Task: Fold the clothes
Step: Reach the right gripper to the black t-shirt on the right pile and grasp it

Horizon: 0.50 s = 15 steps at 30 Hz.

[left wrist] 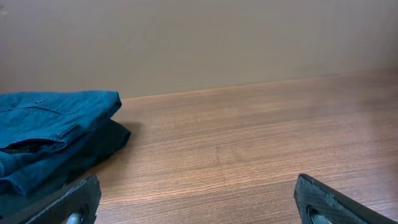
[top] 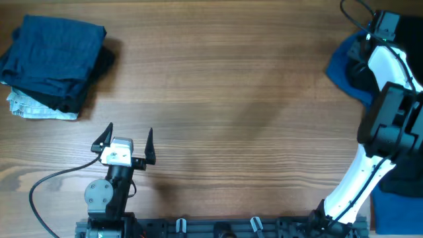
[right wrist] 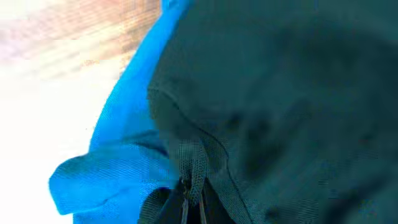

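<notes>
The table's middle (top: 215, 79) is clear and my right gripper holds only the dark shirt by its ribbed seam (right wrist: 194, 160), so I keep pulling until the shirt rests there.
A royal-blue shirt (top: 342, 74) lies bunched at the table's far right, and a dark, near-black shirt (top: 359, 68) lies on it. In the right wrist view the dark shirt (right wrist: 280, 93) fills most of the frame, over the blue shirt (right wrist: 118, 168). My right gripper (right wrist: 193, 202) is shut on a ribbed seam of the dark shirt. In the overhead view its fingers are hidden under the wrist (top: 380, 30). A stack of folded navy pieces (top: 56, 63) sits at the far left, and also shows in the left wrist view (left wrist: 50, 137). My left gripper (top: 127, 142) is open and empty near the front edge (left wrist: 199, 202).
A pale folded piece (top: 39, 111) lies under the navy stack. More blue fabric (top: 396, 211) and a dark piece (top: 404, 182) lie at the front right corner beside the right arm's base. Bare wooden table (top: 231, 99) lies between the two piles.
</notes>
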Tool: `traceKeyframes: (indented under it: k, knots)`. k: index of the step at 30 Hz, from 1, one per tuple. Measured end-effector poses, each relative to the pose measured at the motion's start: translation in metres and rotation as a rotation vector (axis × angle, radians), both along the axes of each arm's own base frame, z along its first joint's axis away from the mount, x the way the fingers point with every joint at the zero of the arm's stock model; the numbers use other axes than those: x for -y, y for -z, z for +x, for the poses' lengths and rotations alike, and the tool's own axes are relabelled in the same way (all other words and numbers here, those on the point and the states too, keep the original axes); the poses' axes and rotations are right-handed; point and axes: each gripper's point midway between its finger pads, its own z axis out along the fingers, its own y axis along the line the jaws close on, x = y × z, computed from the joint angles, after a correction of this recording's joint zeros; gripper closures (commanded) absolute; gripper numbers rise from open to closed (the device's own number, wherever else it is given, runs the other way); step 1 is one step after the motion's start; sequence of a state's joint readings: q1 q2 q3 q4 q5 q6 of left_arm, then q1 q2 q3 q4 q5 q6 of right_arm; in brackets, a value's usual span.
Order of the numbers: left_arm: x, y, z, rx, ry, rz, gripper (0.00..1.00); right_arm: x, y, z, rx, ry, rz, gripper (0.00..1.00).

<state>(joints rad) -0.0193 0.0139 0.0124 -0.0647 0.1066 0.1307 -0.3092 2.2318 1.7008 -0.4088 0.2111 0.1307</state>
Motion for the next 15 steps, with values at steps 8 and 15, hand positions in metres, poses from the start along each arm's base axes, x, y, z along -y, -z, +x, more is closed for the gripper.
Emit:
traceKeyframes:
  k: [8, 15]
  knots:
    - [0.0, 0.0, 0.0, 0.0, 0.0, 0.0, 0.0, -0.016, -0.086, 0.002, 0.131, -0.037, -0.018, 0.96]
    - [0.0, 0.0, 0.0, 0.0, 0.0, 0.0, 0.0, -0.191, -0.178, 0.011, 0.294, -0.394, 0.111, 0.96]
